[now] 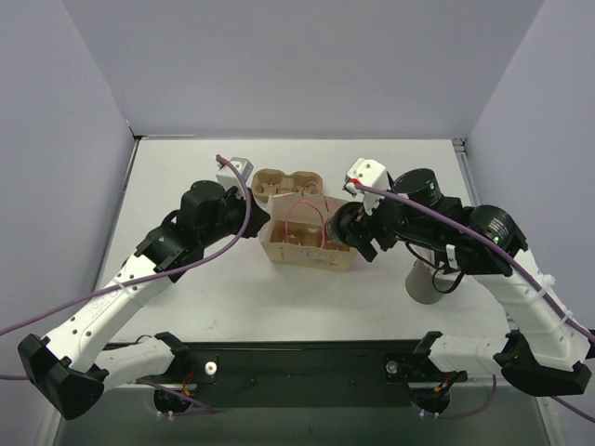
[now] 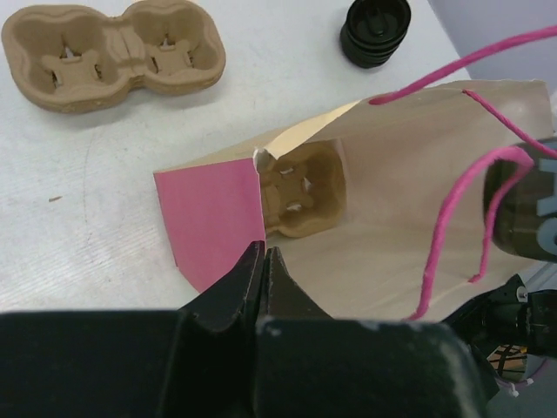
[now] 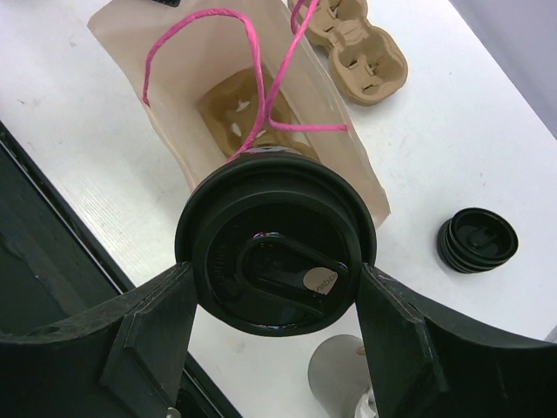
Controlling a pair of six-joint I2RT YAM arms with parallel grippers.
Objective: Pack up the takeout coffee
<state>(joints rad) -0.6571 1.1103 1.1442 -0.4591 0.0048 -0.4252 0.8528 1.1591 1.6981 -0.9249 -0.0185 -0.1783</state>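
Note:
The pink handles cross (image 3: 264, 117) ahead of the cup, so my left gripper should steady the bag's rim while my right gripper guides the cup between them toward the tray (image 2: 301, 189).
My right gripper (image 3: 277, 279) is shut on a black takeout coffee cup with a black lid (image 3: 277, 257). It holds the cup above the right end of the open tan paper bag with pink handles (image 3: 187, 87), also seen from above (image 1: 302, 246). A brown pulp tray (image 3: 233, 113) lies inside the bag. The cup shows dark at the right of the left wrist view (image 2: 522, 209). My left gripper (image 2: 264, 252) is shut on the bag's near rim, where the pink side panel (image 2: 213, 213) meets the tan face.
A second two-well pulp tray (image 1: 288, 183) lies behind the bag. A stack of loose black lids (image 3: 477, 239) sits on the table to the right. A grey cylinder (image 1: 426, 279) stands under my right arm. White walls close the table's sides and back.

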